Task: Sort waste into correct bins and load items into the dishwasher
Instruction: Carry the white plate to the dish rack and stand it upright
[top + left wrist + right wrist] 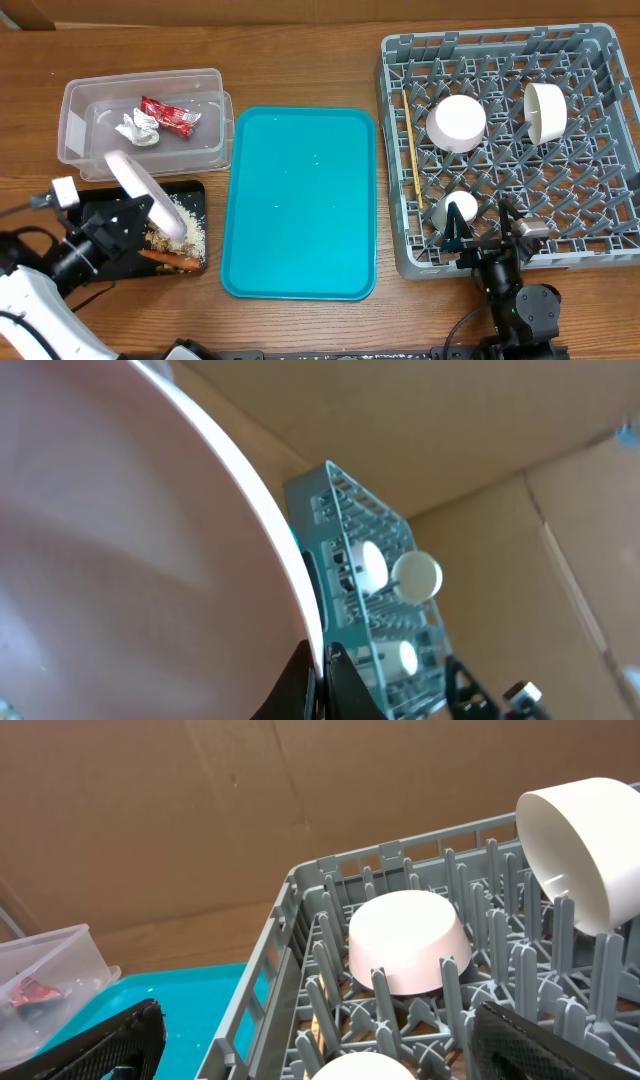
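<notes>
The white plate (146, 193) is empty and on edge. My left gripper should keep going to the rack's open part (412, 148) by the chopsticks and let go of the plate there.
My left gripper (160, 222) is shut on the rim of the white plate (145, 193) and holds it tilted over the black tray (195, 192), where beige scraps (190, 230) and an orange stick (168, 260) lie. The plate (120, 540) fills the left part of the left wrist view, pinched between the fingers (322, 675). The clear tub (140, 125) holds the paper ball (137, 128) and red wrapper (168, 116). The grey rack (510, 140) holds two bowls (457, 122) (545, 110), a cup (458, 210) and chopsticks (411, 150). My right gripper (320, 1060) is open above the rack's near edge, over the cup (360, 1068).
The teal tray (300, 200) lies between the bins and the rack. In the right wrist view I see the rack (300, 910), an upturned bowl (408, 942), a bowl on its side (585, 845) and the tub (45, 965). Cardboard walls stand behind.
</notes>
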Robot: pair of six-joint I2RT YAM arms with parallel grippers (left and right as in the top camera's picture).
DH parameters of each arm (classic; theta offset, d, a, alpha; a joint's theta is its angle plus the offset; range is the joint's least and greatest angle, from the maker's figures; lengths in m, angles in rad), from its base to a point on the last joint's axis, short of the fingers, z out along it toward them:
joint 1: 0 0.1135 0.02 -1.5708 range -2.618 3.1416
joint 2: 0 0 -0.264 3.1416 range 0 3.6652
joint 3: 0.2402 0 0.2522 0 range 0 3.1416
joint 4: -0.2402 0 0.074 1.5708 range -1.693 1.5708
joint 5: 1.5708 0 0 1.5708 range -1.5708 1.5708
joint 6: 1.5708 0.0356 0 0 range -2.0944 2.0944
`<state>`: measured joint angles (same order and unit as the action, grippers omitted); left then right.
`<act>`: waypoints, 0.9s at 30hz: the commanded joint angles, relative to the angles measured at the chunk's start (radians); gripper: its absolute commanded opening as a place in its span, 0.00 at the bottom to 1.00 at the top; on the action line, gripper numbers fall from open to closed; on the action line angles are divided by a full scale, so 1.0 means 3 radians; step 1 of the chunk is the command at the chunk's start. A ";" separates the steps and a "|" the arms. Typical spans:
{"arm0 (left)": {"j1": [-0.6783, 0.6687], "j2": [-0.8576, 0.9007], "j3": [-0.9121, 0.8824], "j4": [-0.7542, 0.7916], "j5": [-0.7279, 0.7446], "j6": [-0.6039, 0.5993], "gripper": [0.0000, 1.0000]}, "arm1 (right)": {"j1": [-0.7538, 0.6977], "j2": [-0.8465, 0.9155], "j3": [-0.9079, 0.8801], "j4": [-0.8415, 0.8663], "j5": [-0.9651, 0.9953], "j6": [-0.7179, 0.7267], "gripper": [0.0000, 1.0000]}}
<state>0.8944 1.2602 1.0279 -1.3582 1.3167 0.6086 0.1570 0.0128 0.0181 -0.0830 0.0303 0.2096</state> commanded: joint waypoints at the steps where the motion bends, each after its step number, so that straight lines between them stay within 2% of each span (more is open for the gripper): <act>1: -0.0287 -0.0041 0.0210 0.0376 0.0148 -0.0528 0.04 | -0.0017 -0.0033 -0.0034 0.0013 0.0003 0.0000 1.00; 4: -0.0764 -0.0038 0.0221 0.1446 0.0195 -0.1564 0.04 | -0.0017 -0.0033 -0.0034 0.0013 0.0003 0.0000 1.00; 7: -0.1465 -0.0008 0.0221 0.2795 -0.0221 -0.2860 0.04 | -0.0017 -0.0033 -0.0034 0.0013 0.0003 0.0000 1.00; 9: -0.2008 0.0056 0.0221 0.3740 -0.0487 -0.3546 0.04 | -0.0017 -0.0033 -0.0034 0.0013 0.0003 0.0000 1.00; 13: -0.2906 0.0317 0.0221 0.5315 -0.1031 -0.4588 0.04 | -0.0017 -0.0033 -0.0034 0.0011 0.0003 0.0000 1.00; 16: -0.3438 0.0621 0.0221 0.6006 -0.1432 -0.4996 0.04 | -0.0017 -0.0033 -0.0034 0.0013 0.0003 0.0000 1.00; 20: -0.3989 0.1082 0.0221 0.6420 -0.1768 -0.5170 0.04 | -0.0017 -0.0033 -0.0034 0.0013 0.0003 0.0000 1.00; 27: -0.4518 0.1792 0.0221 0.7354 -0.2040 -0.5539 0.04 | -0.0017 -0.0033 -0.0034 0.0013 0.0003 0.0000 1.00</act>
<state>-0.4271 1.7622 1.0901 0.7753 0.7792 -0.9649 0.1570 0.0128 0.0185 -0.0830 0.0299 0.2092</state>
